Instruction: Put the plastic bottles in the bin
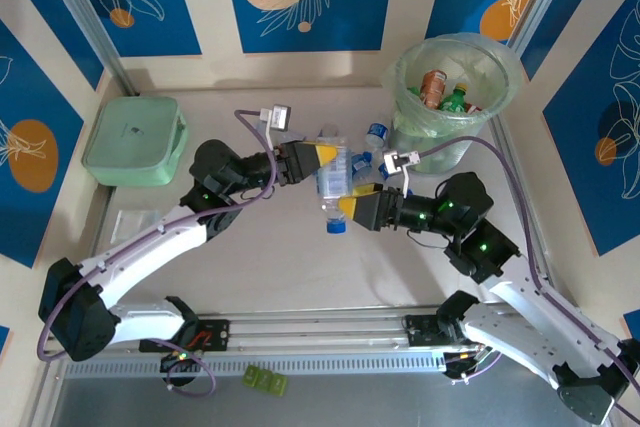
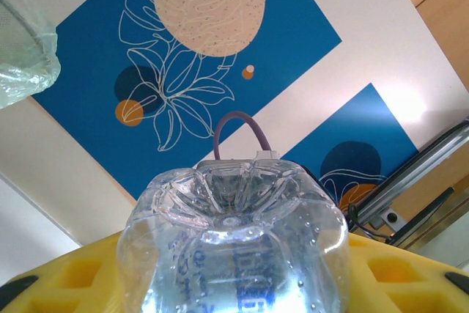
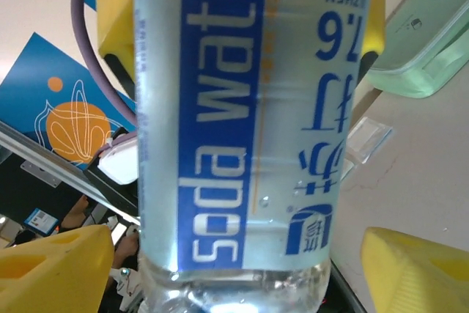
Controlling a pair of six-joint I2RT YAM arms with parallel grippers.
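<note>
My left gripper is holding the bottle by its base, a long way from the bin, so next my right gripper grabs the bottle near its cap (image 1: pixel 334 210) and brings it over.
A clear plastic bottle (image 1: pixel 333 175) with a blue label and blue cap hangs over the table's middle. My left gripper (image 1: pixel 322 155) is shut on it near its base; in the left wrist view that base (image 2: pixel 233 218) sits between the yellow fingers (image 2: pixel 66 276). My right gripper (image 1: pixel 350 207) stands open around the cap end of the same bottle (image 3: pixel 242 108), with a gap at each yellow finger (image 3: pixel 51 269). More bottles (image 1: pixel 375 137) lie beside the bin (image 1: pixel 500 67), a round wire-mesh basket with a pale green liner. Red-labelled and green bottles (image 1: pixel 445 92) lie inside it.
A mint-green square lidded box (image 1: pixel 133 140) stands at the far left. A small clear packet (image 1: pixel 135 222) lies in front of it. Blue-patterned walls close the table on three sides. The arms' rail (image 1: pixel 320 332) runs along the near edge.
</note>
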